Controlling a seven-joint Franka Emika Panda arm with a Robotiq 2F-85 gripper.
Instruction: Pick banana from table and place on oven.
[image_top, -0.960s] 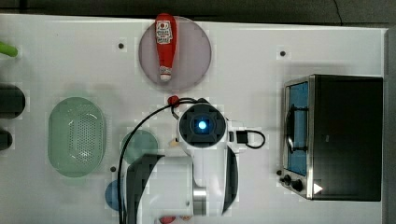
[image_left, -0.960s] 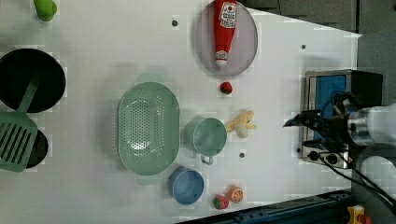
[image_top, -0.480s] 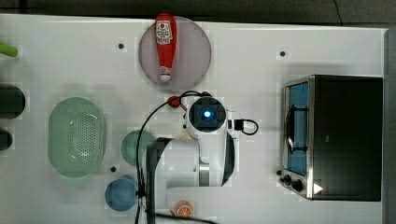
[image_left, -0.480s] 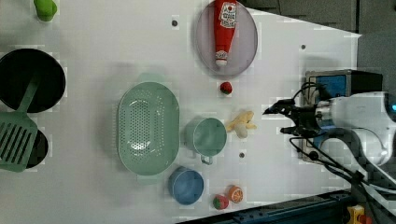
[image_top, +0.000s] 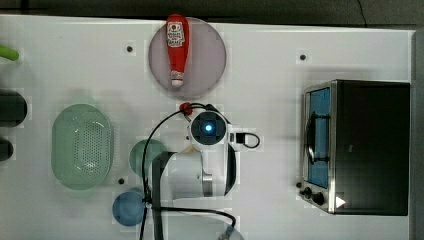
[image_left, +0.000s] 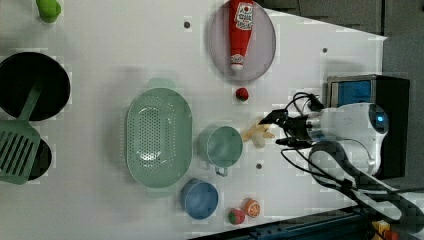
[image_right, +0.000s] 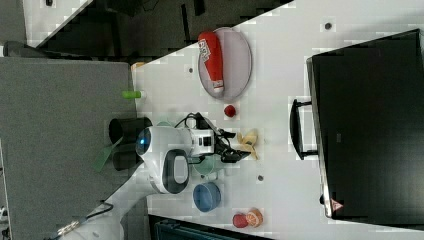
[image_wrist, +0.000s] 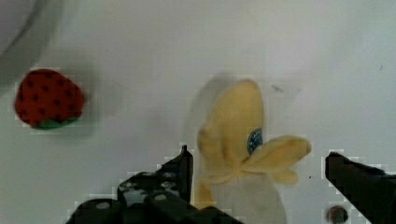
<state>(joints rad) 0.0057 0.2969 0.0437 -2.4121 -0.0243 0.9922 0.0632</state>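
The short peel flaps (image_wrist: 280, 153) stick out thick and stiffly curved, so they will stay spread on the yellow peeled banana (image_wrist: 239, 114) when I lift it.
The yellow peeled banana (image_left: 257, 134) lies on the white table (image_left: 100, 45), just to the left view's right of a teal cup. My gripper (image_left: 277, 130) is open and hangs close over the banana's white end. In the wrist view the banana (image_wrist: 243, 149) sits between my gripper's (image_wrist: 259, 161) two dark fingers, which do not touch it. The right view shows the banana (image_right: 248, 142) just beyond my gripper (image_right: 235, 146). The oven (image_top: 370, 145) stands at the top view's right, with its black top bare and its glass door shut.
A red strawberry (image_left: 242, 93) lies near the banana. A ketchup bottle (image_left: 240, 32) rests on a grey plate (image_left: 262, 47). The teal cup (image_left: 221, 146), a green colander (image_left: 158, 136), a blue bowl (image_left: 199, 199) and small toy fruits (image_left: 243, 212) fill the left view's lower middle.
In the left view my gripper has moved left, away from the oven, to the banana. It has stayed open. The banana has not moved.
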